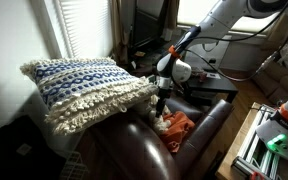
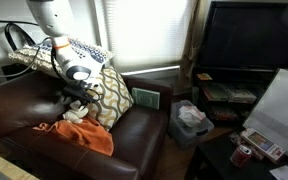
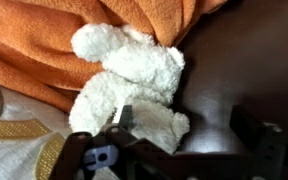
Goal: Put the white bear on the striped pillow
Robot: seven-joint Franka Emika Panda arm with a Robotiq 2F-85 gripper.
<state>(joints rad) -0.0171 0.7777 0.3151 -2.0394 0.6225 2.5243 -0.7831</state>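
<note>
The white bear's head (image 3: 161, 122) is between my open fingers, next to the free couch seat (image 3: 208, 124). My gripper should keep going down until the fingers are on both sides of the bear's head, then close.
The white bear (image 3: 129, 80) lies on the brown leather couch seat against an orange blanket (image 3: 44, 40). It shows small in both exterior views (image 1: 157, 122) (image 2: 74, 113). My gripper (image 3: 184, 125) is open just above it, and the bear's lower part lies by the left finger, between the two fingers. In both exterior views the gripper (image 1: 162, 101) (image 2: 79, 94) points down at the seat. The blue-and-white striped pillow (image 1: 89, 85) with a fringe rests on the couch's arm and back; it also shows behind the arm in an exterior view (image 2: 84, 50).
A cream pillow with a yellow pattern (image 2: 112, 95) leans beside the gripper. The couch (image 2: 14, 110) has bare dark seat to the bear's right. A cabinet with a TV (image 2: 249, 45) and a cluttered floor (image 2: 189, 120) lie beyond the couch.
</note>
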